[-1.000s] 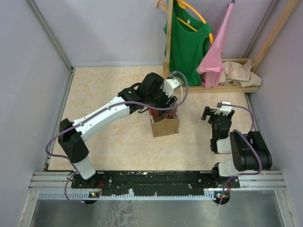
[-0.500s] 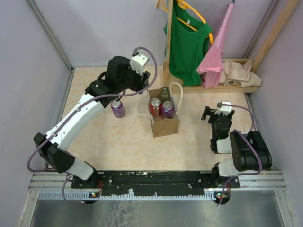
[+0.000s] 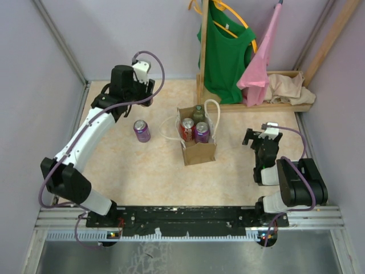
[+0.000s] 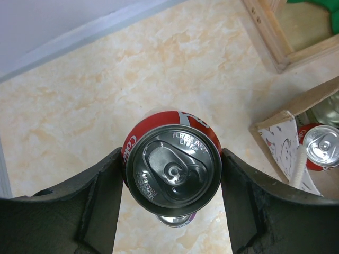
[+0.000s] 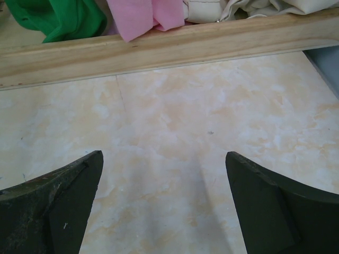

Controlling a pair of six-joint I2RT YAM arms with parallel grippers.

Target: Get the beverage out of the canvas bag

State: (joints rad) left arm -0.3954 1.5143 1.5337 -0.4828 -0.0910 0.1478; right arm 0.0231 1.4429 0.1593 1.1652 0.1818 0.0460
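I can see clear floor (image 3: 159, 135) between the purple can and the canvas bag, so my left gripper should keep carrying the upright red Coke can (image 4: 174, 168) there until the Coke can's base touches the floor.
The brown canvas bag (image 3: 198, 152) stands mid-floor with its cream rope handles (image 3: 169, 129) up. It holds a red can (image 3: 187, 129), a purple can (image 3: 202, 132) and a dark green bottle (image 3: 198, 112). My left gripper (image 3: 126, 98) is raised at the far left, away from the bag. In the left wrist view the left gripper (image 4: 172, 154) is shut on a red Coke can (image 4: 175, 172), behind a purple can (image 4: 177, 219) that stands on the floor (image 3: 141, 131). The bag's edge (image 4: 286, 135) shows at the right of that view. My right gripper (image 3: 259, 137) is open and empty, right of the bag.
A wooden rack base (image 3: 268, 105) with a green shirt (image 3: 225, 48), a pink cloth (image 3: 259, 63) and a beige cloth heap (image 3: 291, 87) stands at the back right. The right wrist view shows its wooden rail (image 5: 169, 47). Purple walls enclose the floor.
My left gripper came up out of the bag holding the red can and swung left and back, to high up behind the purple can on the floor. The right arm has not moved.
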